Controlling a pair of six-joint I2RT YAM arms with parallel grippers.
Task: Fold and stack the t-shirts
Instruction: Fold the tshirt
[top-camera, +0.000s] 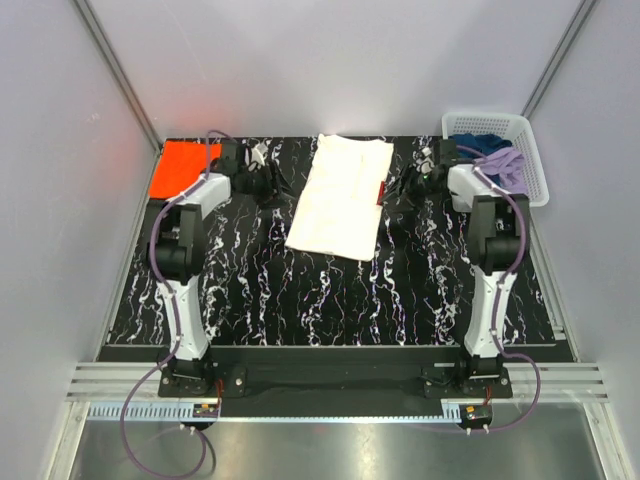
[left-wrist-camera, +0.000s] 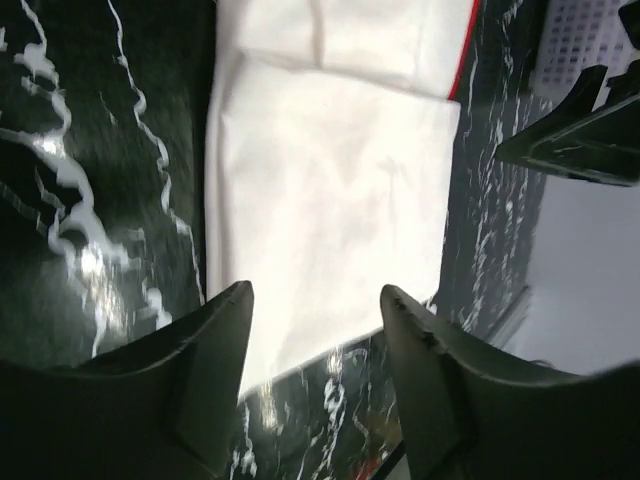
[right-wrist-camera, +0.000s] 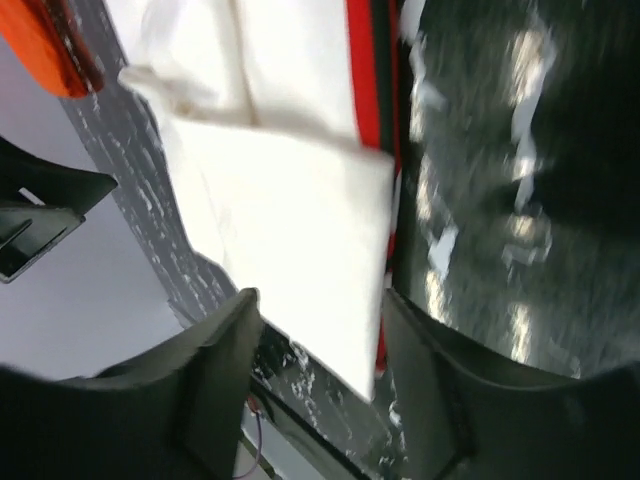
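Red (top-camera: 381, 193) shows along the white t-shirt's edge (top-camera: 337, 205). I should expect a big red print to be hidden underneath when I lift the t-shirt's near end.
The white t-shirt (top-camera: 339, 196) lies folded into a long strip on the black marbled table (top-camera: 330, 290), a bit of red showing at its right edge. It also shows in the left wrist view (left-wrist-camera: 330, 190) and the right wrist view (right-wrist-camera: 290, 220). The orange t-shirt (top-camera: 183, 166) lies flat at the far left corner and shows at the upper left of the right wrist view (right-wrist-camera: 55, 45). My left gripper (top-camera: 262, 178) is open and empty just left of the white shirt. My right gripper (top-camera: 415, 182) is open and empty just right of it.
A white plastic basket (top-camera: 500, 150) holding blue and purple cloth stands at the far right corner. White walls close in the table on three sides. The arm bases sit at the near edge.
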